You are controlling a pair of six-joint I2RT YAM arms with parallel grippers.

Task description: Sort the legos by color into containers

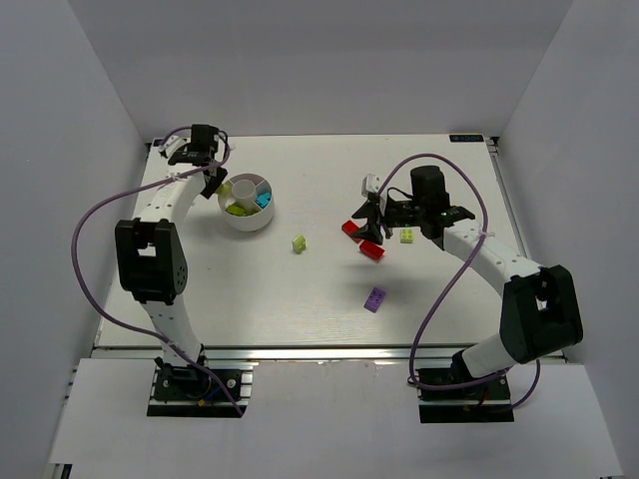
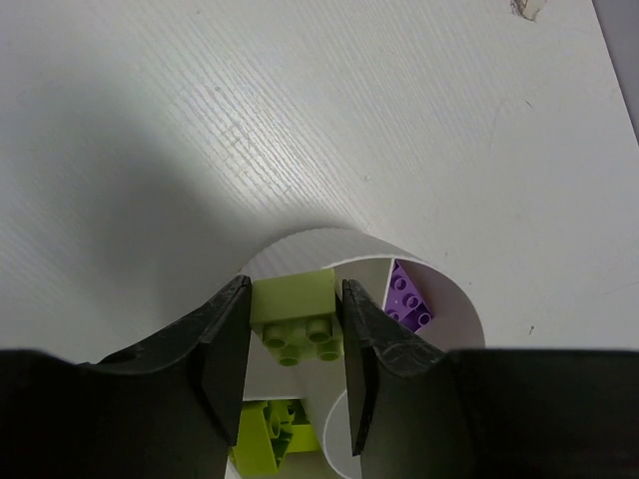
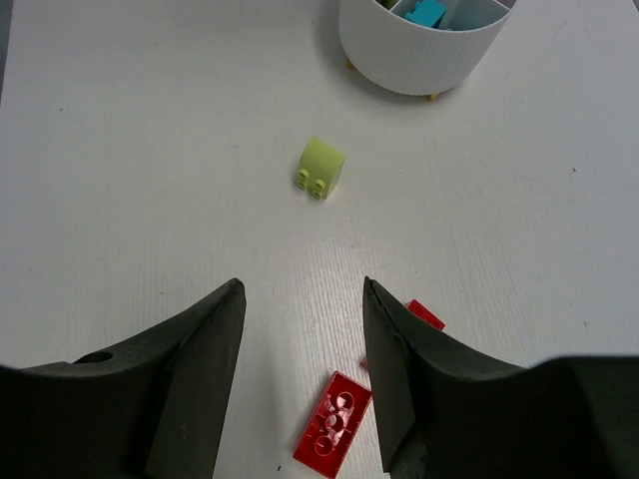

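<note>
The lime-green lego (image 1: pixel 405 236) past the red legos is too far away for my left gripper to reach, so my right gripper should grab it and pass it to my left gripper.
My left gripper (image 2: pixel 296 334) is shut on a lime-green lego (image 2: pixel 298 317) and holds it over the round white dish (image 2: pixel 449 291), above a compartment beside the one holding other lime-green legos (image 2: pixel 262 435). A purple lego (image 2: pixel 407 297) lies in the neighbouring compartment. From above, the left gripper (image 1: pixel 222 187) is at the dish's (image 1: pixel 250 226) left rim. My right gripper (image 3: pixel 302 289) is open and empty above a red lego (image 3: pixel 332 417), with a second red lego (image 3: pixel 424 313) by its right finger. From above, the right gripper (image 1: pixel 365 225) hovers over both red legos (image 1: pixel 372 249).
A loose lime-green lego (image 1: pixel 299 243) lies mid-table and also shows in the right wrist view (image 3: pixel 321 168). A purple lego (image 1: pixel 374 299) lies nearer the front. Another lime-green lego (image 1: pixel 408 236) lies under the right arm. Cyan legos (image 3: pixel 426 12) are in the dish (image 3: pixel 414 55).
</note>
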